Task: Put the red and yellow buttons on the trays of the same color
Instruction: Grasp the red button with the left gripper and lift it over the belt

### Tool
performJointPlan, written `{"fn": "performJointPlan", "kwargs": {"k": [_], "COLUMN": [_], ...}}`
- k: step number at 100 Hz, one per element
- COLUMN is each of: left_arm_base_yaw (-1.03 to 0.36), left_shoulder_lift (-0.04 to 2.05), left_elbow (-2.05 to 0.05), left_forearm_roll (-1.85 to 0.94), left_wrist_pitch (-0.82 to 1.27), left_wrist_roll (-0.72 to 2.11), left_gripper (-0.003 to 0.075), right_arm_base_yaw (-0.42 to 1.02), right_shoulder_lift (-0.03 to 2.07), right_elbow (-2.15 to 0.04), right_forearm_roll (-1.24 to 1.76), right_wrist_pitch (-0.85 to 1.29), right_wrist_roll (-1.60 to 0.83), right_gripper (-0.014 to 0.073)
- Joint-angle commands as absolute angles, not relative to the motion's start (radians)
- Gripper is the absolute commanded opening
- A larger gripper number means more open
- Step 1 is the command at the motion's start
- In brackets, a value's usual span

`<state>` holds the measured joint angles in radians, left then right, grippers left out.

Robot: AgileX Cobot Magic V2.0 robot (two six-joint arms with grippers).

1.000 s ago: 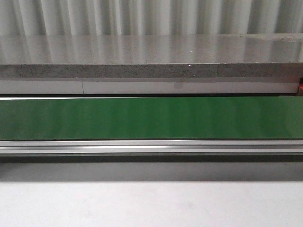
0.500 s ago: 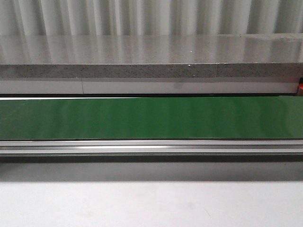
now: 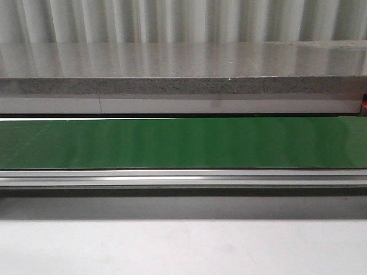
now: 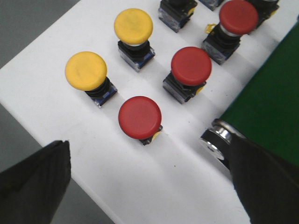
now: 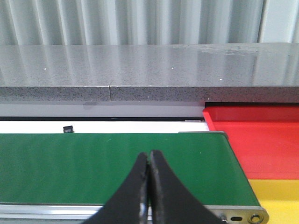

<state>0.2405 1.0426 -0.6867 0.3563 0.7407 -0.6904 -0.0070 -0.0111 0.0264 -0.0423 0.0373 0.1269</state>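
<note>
The flat green belt ends at a belt roller [image 4: 221,141]. I expect the nearest red button [image 4: 140,117] to ride along upright when I put it on the belt.
In the left wrist view, three red buttons [image 4: 139,117] [image 4: 191,66] [image 4: 238,16] and two yellow buttons [image 4: 86,70] [image 4: 133,26] stand upright on a white surface [image 4: 154,182]. My left gripper [image 4: 149,175] hangs open above that surface, short of the nearest red button, nothing between its fingers. In the right wrist view my right gripper [image 5: 149,156] is shut and empty over the green conveyor belt [image 5: 93,163]. Beyond the belt's end lie the red tray [image 5: 261,140] and the yellow tray [image 5: 280,198]. Neither gripper shows in the front view.
The green belt [image 3: 183,143] runs across the front view, with a metal rail [image 3: 183,179] in front and a grey stone ledge [image 3: 183,85] behind. A belt roller [image 4: 216,139] sits beside the white surface. More button bases [image 4: 176,11] stand at its far side.
</note>
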Motion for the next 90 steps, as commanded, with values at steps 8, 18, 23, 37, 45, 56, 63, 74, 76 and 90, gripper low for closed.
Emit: {"fn": "performJointPlan", "kwargs": {"k": [8,18,23,37,45,56,63,74,76,90], "left_arm_base_yaw": [0.288,0.311,0.319,0.339,0.354,0.369,0.376,0.383,0.383,0.383], "left_shoulder_lift": [1.105,1.155,1.179,1.239,1.265,1.300,1.318,1.348,1.354,1.395], "left_elbow": [-0.716,-0.716,-0.716,-0.716,-0.716,-0.716,-0.716,-0.716,-0.716,-0.716], "left_forearm_roll": [0.340,0.335,0.335,0.335,0.335,0.335,0.335,0.335,0.335,0.335], "left_wrist_pitch": [0.640,0.610,0.600,0.581,0.563,0.544,0.535,0.520,0.515,0.496], "left_wrist_roll": [-0.693,-0.693,-0.693,-0.693,-0.693,-0.693,-0.693,-0.693,-0.693,-0.693], "left_gripper": [0.0659,0.0659,0.0659,0.0659,0.0659,0.0659,0.0659,0.0659,0.0659,0.0659], "right_arm_base_yaw": [-0.007,-0.007,-0.007,-0.007,-0.007,-0.007,-0.007,-0.007,-0.007,-0.007], "right_shoulder_lift": [-0.025,-0.025,-0.025,-0.025,-0.025,-0.025,-0.025,-0.025,-0.025,-0.025], "right_elbow": [0.029,0.029,0.029,0.029,0.029,0.029,0.029,0.029,0.029,0.029], "right_forearm_roll": [-0.054,-0.054,-0.054,-0.054,-0.054,-0.054,-0.054,-0.054,-0.054,-0.054], "right_wrist_pitch": [-0.043,-0.043,-0.043,-0.043,-0.043,-0.043,-0.043,-0.043,-0.043,-0.043], "right_wrist_roll": [0.125,0.125,0.125,0.125,0.125,0.125,0.125,0.125,0.125,0.125], "right_gripper": [-0.0066,-0.0066,-0.0066,-0.0066,-0.0066,-0.0066,-0.0066,-0.0066,-0.0066,-0.0066]}}
